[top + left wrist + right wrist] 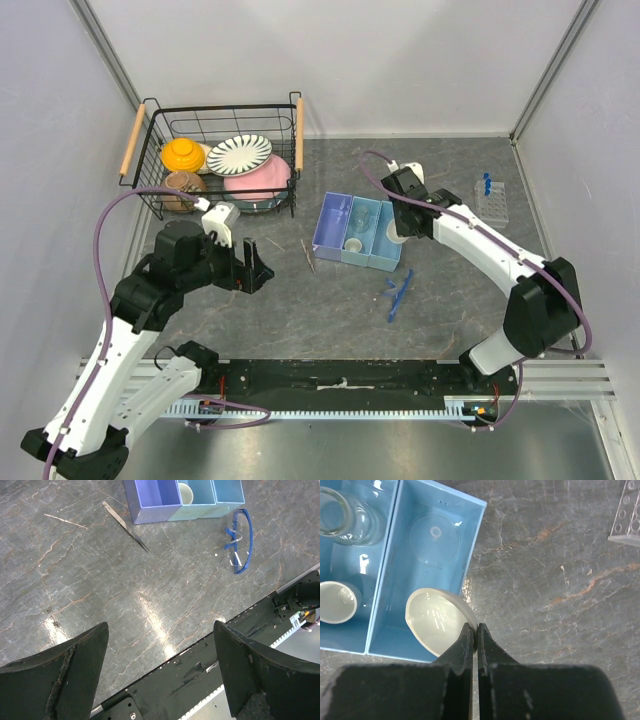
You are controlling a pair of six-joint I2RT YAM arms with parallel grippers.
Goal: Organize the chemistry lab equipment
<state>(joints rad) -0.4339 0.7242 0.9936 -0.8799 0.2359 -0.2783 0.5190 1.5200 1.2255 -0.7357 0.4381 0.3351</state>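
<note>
I keep lowering the white dome-shaped dish [434, 617] with my right gripper until it rests inside the tray, because it hangs over the free space on the tray's bottom [393, 622] beside the clear funnel.
My right gripper [474, 628] is shut on the rim of the white dome-shaped dish [437, 622], which tilts over the right compartment of the blue tray [385, 605]; in the top view this gripper [398, 235] is at the tray's right end. The tiny white cup [337, 602] sits in the middle compartment. The clear tube rack [490, 200] with blue-capped tubes stands at the far right. A pair of blue safety goggles lies in front of the tray. The thin metal tweezers [125, 526] lie left of it. My left gripper [255, 270] hovers open and empty, apart from all of these.
A black wire basket [220, 170] with striped, pink and orange crockery stands at the back left. A clear glass vessel [345, 510] and a clear funnel [435, 537] lie in the tray. A thin splinter [65, 521] lies near the tweezers. Walls close three sides.
</note>
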